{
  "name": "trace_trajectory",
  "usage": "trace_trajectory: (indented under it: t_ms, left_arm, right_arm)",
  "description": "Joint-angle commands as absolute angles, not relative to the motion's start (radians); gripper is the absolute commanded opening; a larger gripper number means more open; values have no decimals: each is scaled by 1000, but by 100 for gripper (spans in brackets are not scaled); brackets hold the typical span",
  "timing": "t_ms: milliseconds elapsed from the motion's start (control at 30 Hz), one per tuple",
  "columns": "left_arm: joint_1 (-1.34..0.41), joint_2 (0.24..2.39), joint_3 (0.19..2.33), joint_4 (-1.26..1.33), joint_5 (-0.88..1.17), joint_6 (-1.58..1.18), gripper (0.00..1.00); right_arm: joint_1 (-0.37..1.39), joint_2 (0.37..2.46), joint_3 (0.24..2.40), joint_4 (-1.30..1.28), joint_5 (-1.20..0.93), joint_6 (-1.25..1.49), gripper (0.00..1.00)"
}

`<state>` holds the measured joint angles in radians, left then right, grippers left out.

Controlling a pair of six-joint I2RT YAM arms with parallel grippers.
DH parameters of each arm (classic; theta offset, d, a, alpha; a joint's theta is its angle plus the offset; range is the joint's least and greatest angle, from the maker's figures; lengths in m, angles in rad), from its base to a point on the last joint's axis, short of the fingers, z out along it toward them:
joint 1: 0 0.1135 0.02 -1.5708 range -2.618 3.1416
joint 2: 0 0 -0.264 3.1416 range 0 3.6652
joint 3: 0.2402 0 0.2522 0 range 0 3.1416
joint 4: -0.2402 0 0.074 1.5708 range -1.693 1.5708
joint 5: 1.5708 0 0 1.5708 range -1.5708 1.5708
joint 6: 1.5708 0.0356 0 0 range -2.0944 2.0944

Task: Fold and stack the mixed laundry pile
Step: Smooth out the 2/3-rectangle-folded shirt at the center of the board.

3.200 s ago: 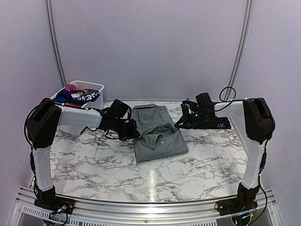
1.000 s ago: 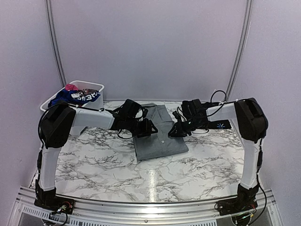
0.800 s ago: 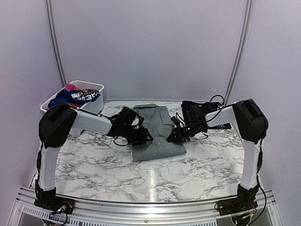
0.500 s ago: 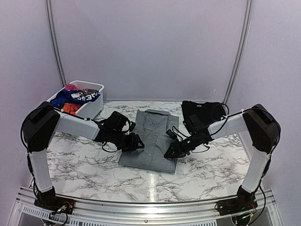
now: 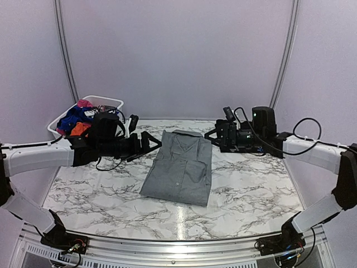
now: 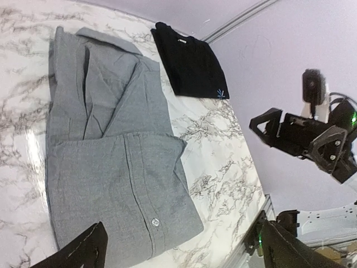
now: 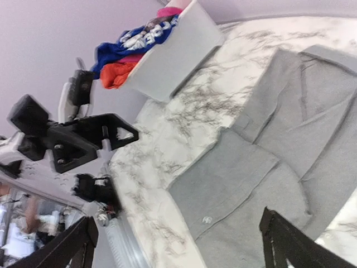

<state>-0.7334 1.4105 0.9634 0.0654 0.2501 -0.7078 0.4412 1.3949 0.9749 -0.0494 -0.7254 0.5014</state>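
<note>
The grey shirt's near edge slants against the metal rail, so my left gripper and my right gripper should press its buttoned front and square it before folding.
A grey collared shirt lies folded flat in the middle of the marble table, buttons up; it also fills the left wrist view and the right wrist view. My left gripper hovers open to the shirt's left, holding nothing. My right gripper hovers open off the shirt's far right corner, also holding nothing. A folded black garment lies at the back right. The rest of the laundry pile, blue, orange-red and pink, sits in the basket.
The white plastic basket stands at the back left corner, its wall facing the right wrist camera. The metal rail runs along the table's near edge. Purple walls close in the back and sides.
Both grippers, earlier low at the shirt's sides, slid it toward the front, then opened, let go and drew back up and apart. The shirt now lies free and folded.
</note>
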Motion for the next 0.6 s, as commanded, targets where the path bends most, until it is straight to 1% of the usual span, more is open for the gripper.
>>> trace_trajectory:
  t_ms: [0,33,67,133,167,300,433,567]
  left_arm:
    - [-694,1490,834,281,486,-924,99]
    - [-716,1517,845,281,558,-905,99]
    - [-743,1558,859,282,606,-885,99]
    - [-797,1582,858,282,629,-864,99]
    - [-817,1593,860,282,636,-856,99]
    - [-856,1671,894,282,663,-841,99]
    - [-855,1751,903,288,623,-829,99]
    - [-856,1858,878,384,613,-879,99]
  right_arm:
    - [480,1582,775,642,-1063,1068,98]
    - [530,1591,779,610,-1039,1033,98]
    - [585,1587,805,497,-997,962,98]
    - [691,1620,890,284,-928,830,98]
    - [718,1640,903,234,-911,803,99]
    - [760,1703,853,294,-876,844,99]
    - [759,1791,824,389,-856,911,99]
    - [754,1892,781,434,-841,937,98]
